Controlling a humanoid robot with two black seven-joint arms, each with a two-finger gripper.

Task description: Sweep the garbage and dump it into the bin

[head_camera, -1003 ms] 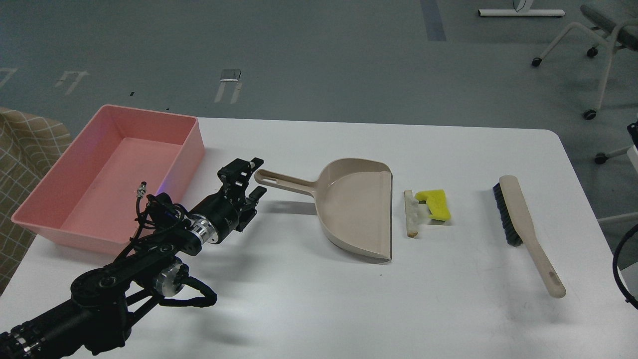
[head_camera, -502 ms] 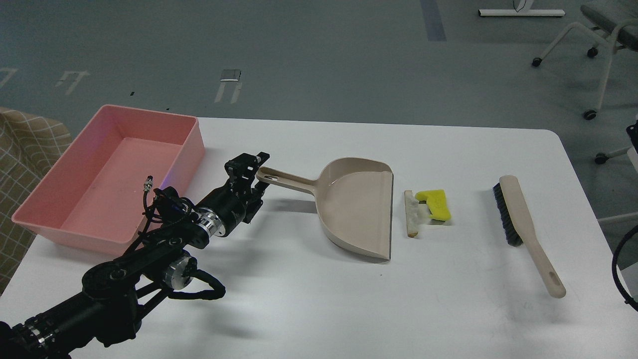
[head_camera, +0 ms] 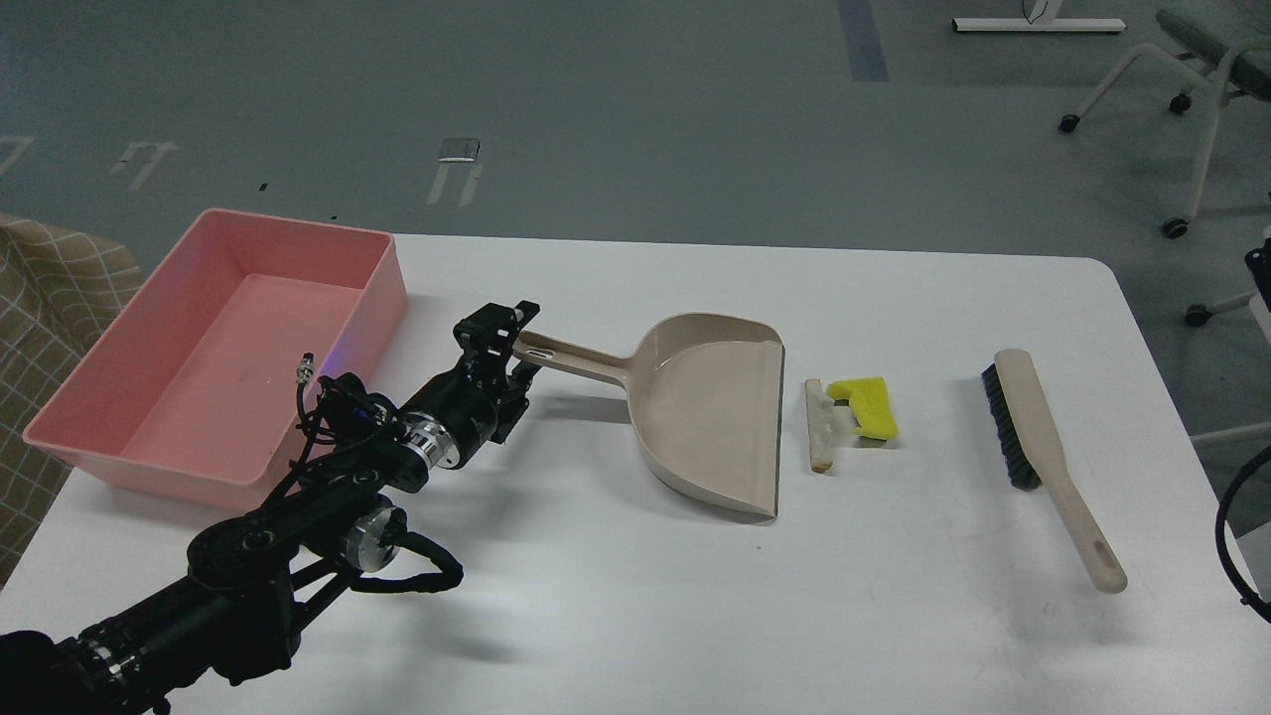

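Observation:
The back of the beige dustpan point(head_camera: 710, 412) has a raised curved side point(head_camera: 712, 330) around it, so the swept garbage should stay in when the robot carries it to the bin.
The garbage lies on the white table right of the dustpan's mouth: a bright yellow notched chunk point(head_camera: 866, 407) and a whitish-tan strip point(head_camera: 818, 425), touching each other. The beige dustpan point(head_camera: 710, 422) lies flat with its long handle point(head_camera: 576, 360) pointing left. My left gripper point(head_camera: 516, 345) is at the handle's end. Its jaws stand apart above and below the tip, and I see no grip on it. The pink bin point(head_camera: 223, 348) stands at the far left, with nothing in it. My right gripper is out of view.
A beige brush with black bristles point(head_camera: 1043, 447) lies at the right, handle toward the front. A black cable point(head_camera: 1236, 536) shows at the right edge. A checked cloth point(head_camera: 40, 328) hangs left of the table. Office chairs stand on the floor behind.
My left gripper has moved slightly right at the end of the dustpan's handle, its jaws now straddling the tip. The dustpan has shifted very slightly.

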